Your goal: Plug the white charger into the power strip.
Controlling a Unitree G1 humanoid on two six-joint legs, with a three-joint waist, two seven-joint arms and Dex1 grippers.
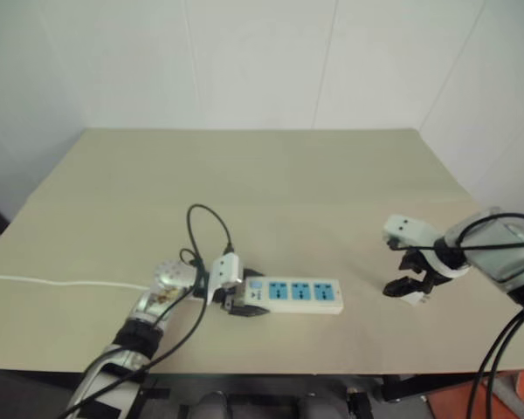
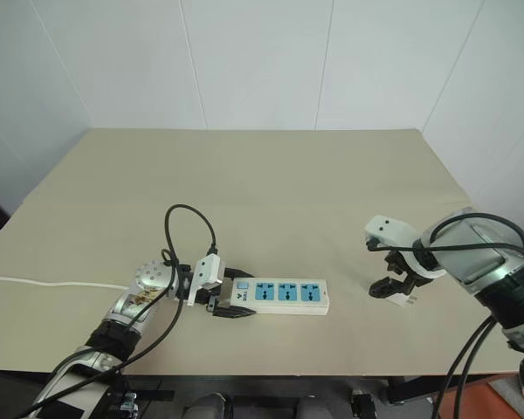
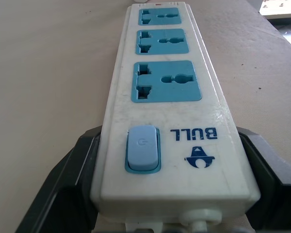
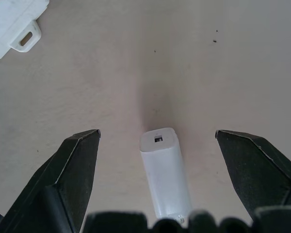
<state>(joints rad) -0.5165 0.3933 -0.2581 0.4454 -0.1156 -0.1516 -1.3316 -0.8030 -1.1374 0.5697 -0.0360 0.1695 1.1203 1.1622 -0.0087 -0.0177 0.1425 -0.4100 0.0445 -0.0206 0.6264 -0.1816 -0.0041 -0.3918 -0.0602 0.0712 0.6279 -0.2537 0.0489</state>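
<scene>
I see that the white charger (image 4: 166, 174) has its port on one narrow end (image 4: 158, 139), so the charger will stand upright with its port up when I push it into the power strip.
The power strip (image 1: 299, 295), a flat white bar with three blue sockets, lies on the tan table near its front edge. My left gripper (image 1: 243, 302) is shut on its switch end, and the black fingers (image 3: 70, 170) press both sides beside the blue switch. The white charger (image 4: 165, 174) lies flat on the table at the right. My right gripper (image 4: 157, 133) hangs just above it, pointing down. It is open, with one finger on each side of the charger and not touching it. In the head views the charger (image 2: 409, 300) peeks out under that gripper (image 2: 393, 285).
A thin white cord (image 1: 61, 282) runs from the strip's end off the table's left edge. A black cable (image 1: 211, 223) loops above my left wrist. The table's front edge (image 1: 271, 371) lies close below the strip. An orange thing (image 1: 517, 394) sits below the table at right.
</scene>
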